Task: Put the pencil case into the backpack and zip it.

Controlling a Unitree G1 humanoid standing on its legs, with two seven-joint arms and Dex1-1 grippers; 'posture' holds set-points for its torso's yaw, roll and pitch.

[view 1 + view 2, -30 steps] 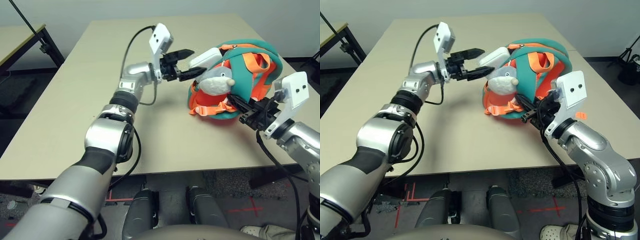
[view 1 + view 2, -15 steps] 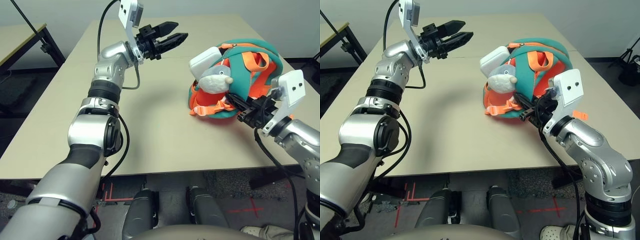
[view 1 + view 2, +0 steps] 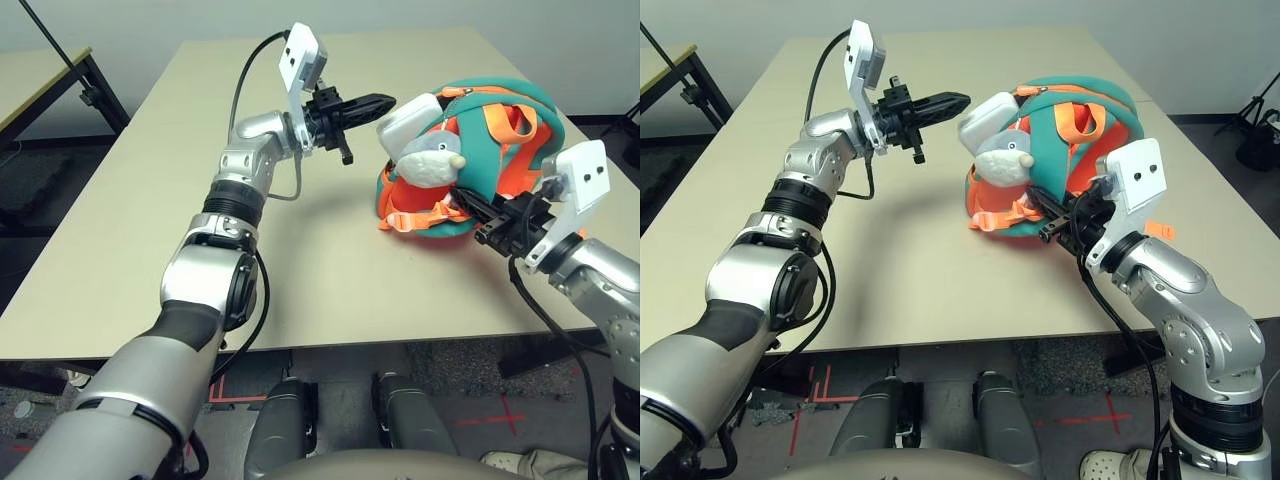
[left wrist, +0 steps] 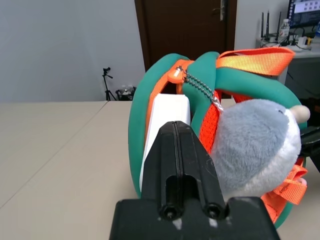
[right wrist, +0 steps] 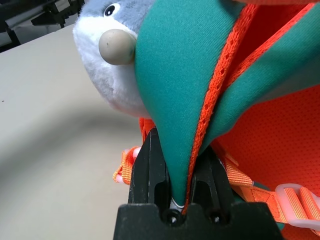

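The white pencil case sits too shallow in the backpack's opening [image 3: 436, 106], so the robot's closed left gripper should press the pencil case's outer end [image 3: 391, 136] farther in before the robot zips up the backpack.
The orange and teal backpack [image 3: 505, 150] lies on the table with its opening toward my left arm. The white pencil case [image 3: 410, 116] sticks partly out of that opening, above the grey-white plush charm [image 3: 432, 160]. My left gripper [image 3: 388, 100] is shut and holds nothing. Its tip points at the outer end of the pencil case [image 4: 167, 112], very close to it; whether it touches is unclear. My right gripper [image 3: 476, 214] is shut on the backpack's teal edge [image 5: 170, 100] beside the orange zipper tape, on the near side of the bag.
The beige table [image 3: 190, 200] has free room to the left of the bag and in front of it. Orange straps [image 3: 420, 216] trail from the bag's near side. A second table [image 3: 40, 75] stands at the far left.
My left gripper went from open to shut. It swung up and away to the left, then came back to the pencil case's end. The right gripper and the bag stayed put.
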